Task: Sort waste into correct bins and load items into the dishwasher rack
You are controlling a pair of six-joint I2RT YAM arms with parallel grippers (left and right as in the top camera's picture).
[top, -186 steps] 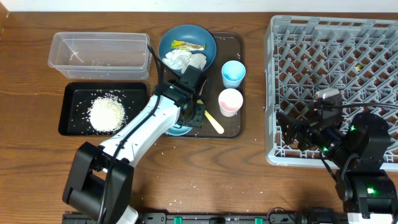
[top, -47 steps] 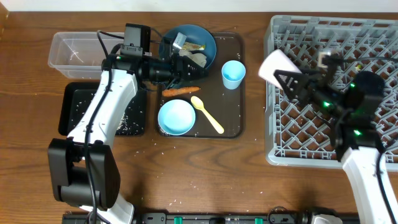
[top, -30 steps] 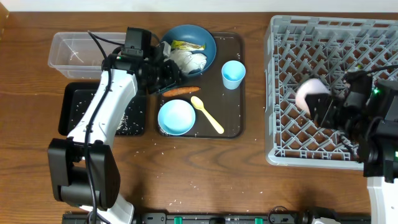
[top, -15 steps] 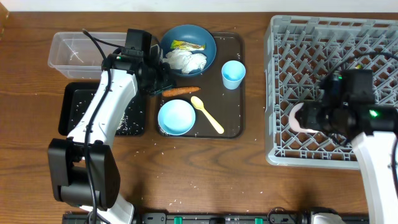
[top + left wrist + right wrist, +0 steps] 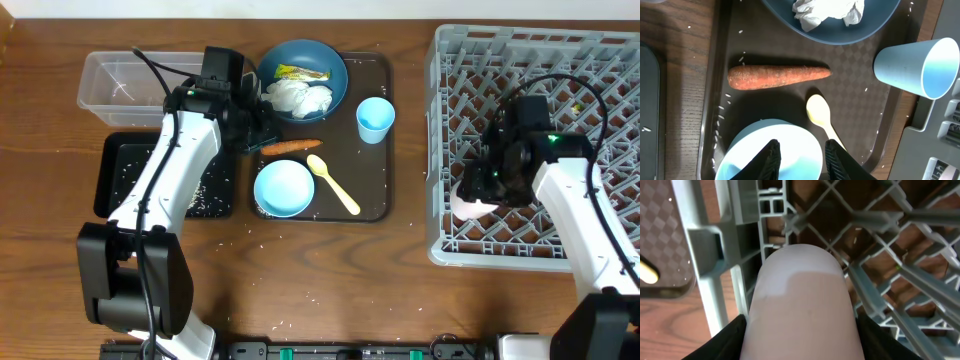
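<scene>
My left gripper needs to pick up the light blue cup and hold out its base to my right gripper for loading into the grey rack, because the cup is standing with its opening up.
My left gripper is open and empty, hovering over the brown tray between the orange carrot stick and the light blue bowl. In the left wrist view the gripper is over the bowl, with the carrot stick, pale yellow spoon and light blue cup beyond. The dark blue dish holds white tissues and a yellow-green wrapper. My right gripper is shut on the pink-white cup, low in the grey rack's front-left corner; the cup fills the right wrist view.
The clear tub stands at the back left, and the black tray with scattered rice grains lies in front of it. The dark brown serving tray lies in the middle. Rack pegs crowd round the cup.
My right gripper has taken the pink-white cup from my left gripper, carried it into the rack and lowered it at the front left. My left gripper has drawn back from the blue dish.
</scene>
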